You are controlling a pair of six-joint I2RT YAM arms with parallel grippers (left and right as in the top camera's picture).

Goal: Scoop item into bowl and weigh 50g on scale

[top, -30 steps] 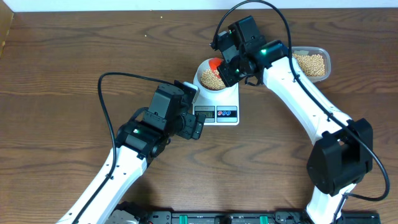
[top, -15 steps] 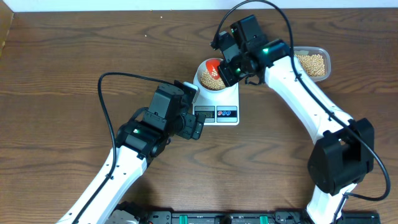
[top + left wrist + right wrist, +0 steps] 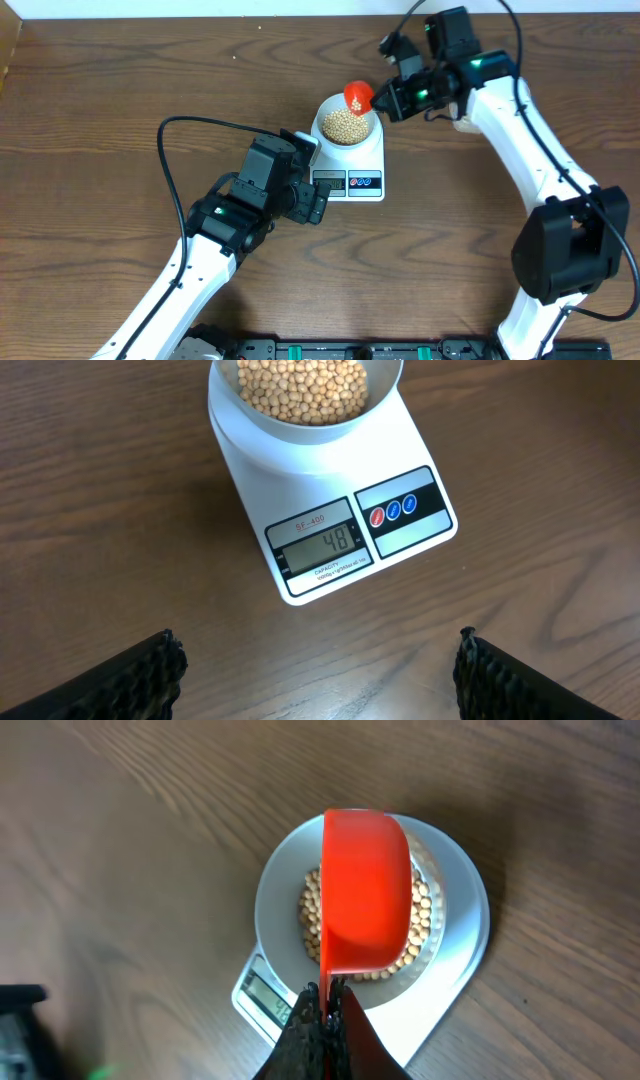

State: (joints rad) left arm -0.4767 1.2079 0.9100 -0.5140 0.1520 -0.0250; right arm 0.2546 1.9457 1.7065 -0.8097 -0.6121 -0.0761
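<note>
The scale's display (image 3: 322, 548) shows a little under 50g. My right gripper should therefore move the red scoop back over the bowl (image 3: 344, 127) and pour in a few more beans.
The pale bowl (image 3: 325, 108) holds tan beans (image 3: 347, 124) and stands on the white scale (image 3: 372, 160). In the left wrist view the scale's display (image 3: 318, 545) reads 48, below the bowl (image 3: 300, 432). My right gripper (image 3: 385, 97) is shut on the handle of a red scoop (image 3: 358, 96), which hangs over the bowl's far right rim. The right wrist view shows the scoop (image 3: 366, 890) above the beans (image 3: 315, 910), its handle pinched in the gripper (image 3: 328, 1010). My left gripper (image 3: 320, 680) is open and holds nothing, just in front of the scale's left side.
Bare brown wood table (image 3: 120, 90) surrounds the scale. The left arm (image 3: 230, 215) reaches in from the lower left, and its black cable loops beside it. The right arm (image 3: 530, 140) comes in from the bottom edge, at the right.
The right arm has swung up and to the right, lifting the red scoop out of the bowl to its far right rim. The left arm has not moved.
</note>
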